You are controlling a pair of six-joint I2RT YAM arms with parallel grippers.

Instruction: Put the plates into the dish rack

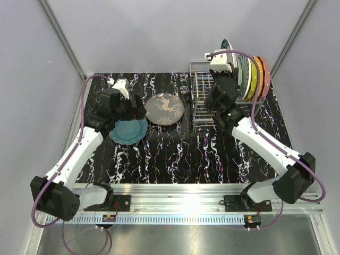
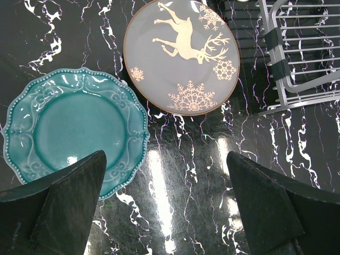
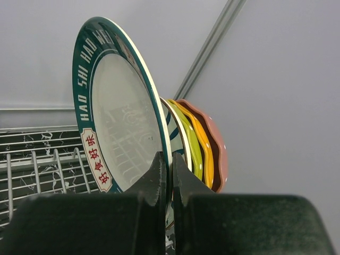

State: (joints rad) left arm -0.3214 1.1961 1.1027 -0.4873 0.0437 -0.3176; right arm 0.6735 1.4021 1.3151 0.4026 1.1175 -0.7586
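Note:
The green-rimmed white plate (image 3: pixel 125 114) is hanging upright and is lined up with the rack's wires (image 3: pixel 82 167). My right gripper should go on lowering it until the plate's edge rests among them.
My right gripper (image 3: pixel 171 172) is shut on the rim of a green-rimmed white plate (image 3: pixel 125 122), held upright over the dish rack (image 1: pixel 204 93). Behind it stand a blue-striped white plate (image 3: pixel 178 135), then yellow-green (image 3: pixel 192 139), orange (image 3: pixel 206 146) and pink (image 3: pixel 219 154) plates; from above this row (image 1: pixel 254 78) fills the rack's right end. On the table lie a teal scalloped plate (image 2: pixel 74 130) and a grey-brown plate with a pale deer and snowflakes (image 2: pixel 181 56). My left gripper (image 2: pixel 166 178) hangs open above the bare table, just right of the teal plate (image 1: pixel 128 130).
The rack's left slots (image 3: pixel 42 159) stand free of plates. The chrome rack's corner (image 2: pixel 297 53) sits right of the deer plate (image 1: pixel 165 109). Grey walls and metal frame posts enclose the black marbled table (image 1: pixel 175 159).

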